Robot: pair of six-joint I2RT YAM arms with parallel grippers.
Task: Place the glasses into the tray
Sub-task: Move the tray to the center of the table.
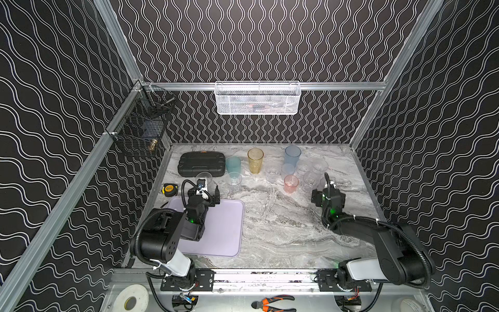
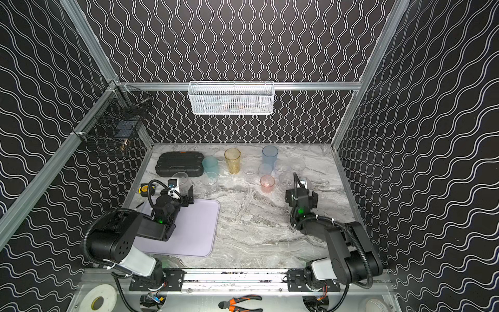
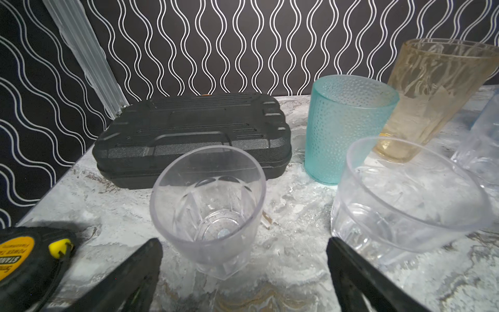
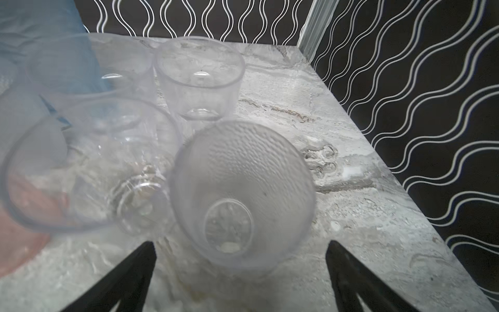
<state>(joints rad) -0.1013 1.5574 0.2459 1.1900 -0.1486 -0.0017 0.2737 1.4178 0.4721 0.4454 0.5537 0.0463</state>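
I should first use my right gripper to pull the tray's edge (image 1: 242, 222) to the middle, because the lilac tray (image 1: 221, 226) lies under my left gripper's arm, far from the frosted glass.
The lilac tray (image 1: 226, 232) lies at the front left with no glass on it, partly under my left arm. The glasses stand along the back: teal (image 1: 233, 164), amber (image 1: 255, 160), blue (image 1: 292, 155), pink (image 1: 291, 184) and several clear ones (image 1: 272, 173). My left gripper (image 3: 243, 243) is open just beyond the tray's far edge. A clear cut glass (image 3: 208, 194) stands upright just ahead of its fingertips, untouched. My right gripper (image 4: 241, 244) is open at the right. A frosted dimpled glass (image 4: 243, 189) stands just ahead of its jaws, untouched.
A black ribbed case (image 1: 201, 164) lies at the back left and a yellow tape measure (image 1: 169, 189) beside the tray's far corner. A white wire basket (image 1: 258, 98) hangs on the back wall and a black one (image 1: 143, 127) on the left. Pliers (image 1: 272, 302) lie below the table's front rail.
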